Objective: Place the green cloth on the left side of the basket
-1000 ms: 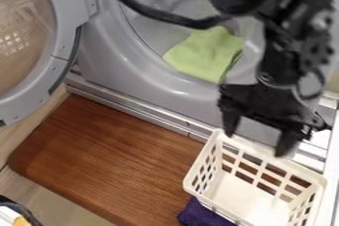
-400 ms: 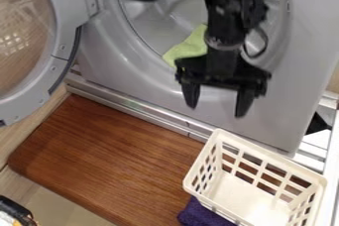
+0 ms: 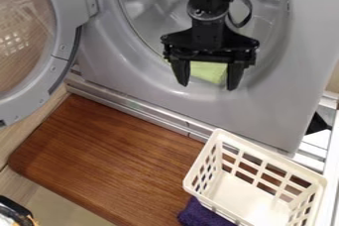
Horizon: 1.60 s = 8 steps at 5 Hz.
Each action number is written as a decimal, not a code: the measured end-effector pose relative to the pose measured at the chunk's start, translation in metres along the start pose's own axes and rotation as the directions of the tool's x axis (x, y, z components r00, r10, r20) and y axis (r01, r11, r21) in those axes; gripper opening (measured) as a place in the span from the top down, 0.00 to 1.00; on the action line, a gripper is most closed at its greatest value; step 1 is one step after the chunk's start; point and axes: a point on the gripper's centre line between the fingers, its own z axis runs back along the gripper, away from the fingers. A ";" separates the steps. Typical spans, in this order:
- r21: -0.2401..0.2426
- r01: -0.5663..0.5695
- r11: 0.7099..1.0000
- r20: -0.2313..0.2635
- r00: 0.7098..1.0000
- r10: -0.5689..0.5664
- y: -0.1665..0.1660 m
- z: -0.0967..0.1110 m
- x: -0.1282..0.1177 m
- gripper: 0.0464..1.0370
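The green cloth has only grey drum showing around it, so it will come out in one piece when I lift it and leave the washer empty.
My gripper (image 3: 206, 85) hangs open in front of the washer's round opening, its two fingers apart and pointing down. The green cloth (image 3: 209, 71) lies at the lower lip of that opening; part of it shows between the fingers, and the gripper's body covers the rest. Whether the fingers touch it I cannot tell. At the lower right stands the white plastic basket (image 3: 240, 194), with slotted walls and a bare floor, well below the gripper.
A dark purple cloth (image 3: 202, 215) lies against the basket's lower left side. The brown wooden board (image 3: 106, 160) spreads left of the basket. The open round washer door (image 3: 63, 46) stands at the upper left. A metal rail (image 3: 152, 116) runs along the washer's foot.
From above the basket's back edge, my gripper has moved left and up to the washer opening, and it now covers much of the green cloth. Basket and cloth look unmoved.
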 end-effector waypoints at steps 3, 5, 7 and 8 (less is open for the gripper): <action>0.030 -0.026 0.999 0.058 0.998 0.024 0.012 -0.008 0.026 0.04; 0.052 -0.035 0.998 0.070 0.997 0.031 0.008 -0.031 0.049 0.04; 0.085 -0.037 0.996 0.023 0.999 0.035 0.017 -0.063 0.071 0.04; 0.099 -0.037 0.994 0.013 0.999 0.036 0.021 -0.071 0.076 0.09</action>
